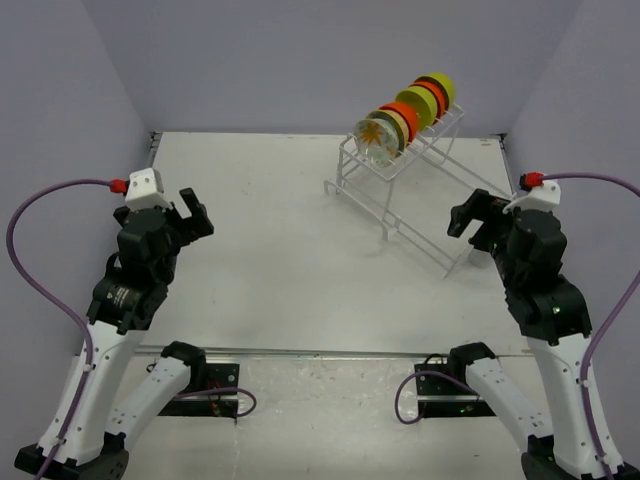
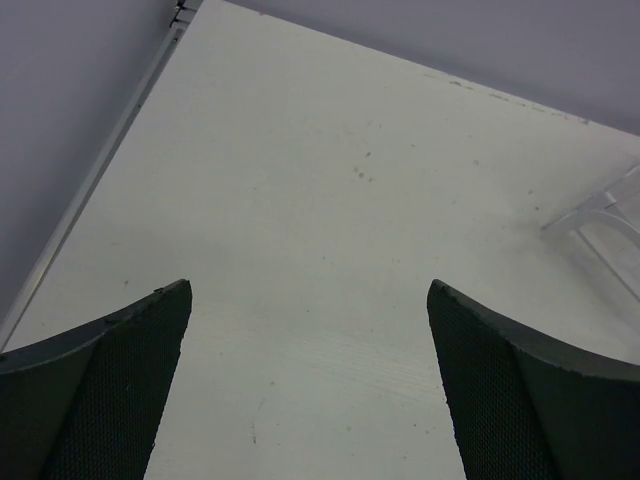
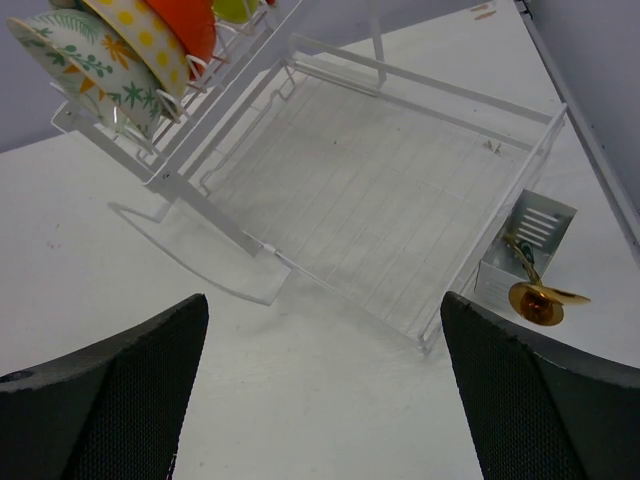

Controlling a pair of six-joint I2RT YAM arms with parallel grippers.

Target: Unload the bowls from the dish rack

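The cream flower-patterned bowl (image 1: pixel 376 141) faces open space at the end of the row of bowls, so my right gripper goes on toward it until the fingers are on both sides of its rim (image 1: pixel 394 155).
The white wire dish rack (image 1: pixel 420 235) stands at the far right of the table. Several bowls stand on edge in its raised top: a cream flower-patterned one (image 1: pixel 377 138) in front, then orange-red (image 1: pixel 405 113), lime-green (image 1: pixel 420 102) and yellow (image 1: pixel 441 88) ones behind. In the right wrist view the rack (image 3: pixel 400 200) lies just ahead, with the patterned bowl (image 3: pixel 80 60) and an orange bowl (image 3: pixel 185 25) at top left. My right gripper (image 1: pixel 463 216) (image 3: pixel 325 300) is open and empty near the rack's low end. My left gripper (image 1: pixel 198 212) (image 2: pixel 310 290) is open and empty over bare table at the left.
A small white cutlery holder (image 3: pixel 525 250) with a gold spoon (image 3: pixel 545 300) sits at the rack's near right corner. Grey walls close in the table on three sides. A corner of the rack (image 2: pixel 610 215) shows at the right edge of the left wrist view.
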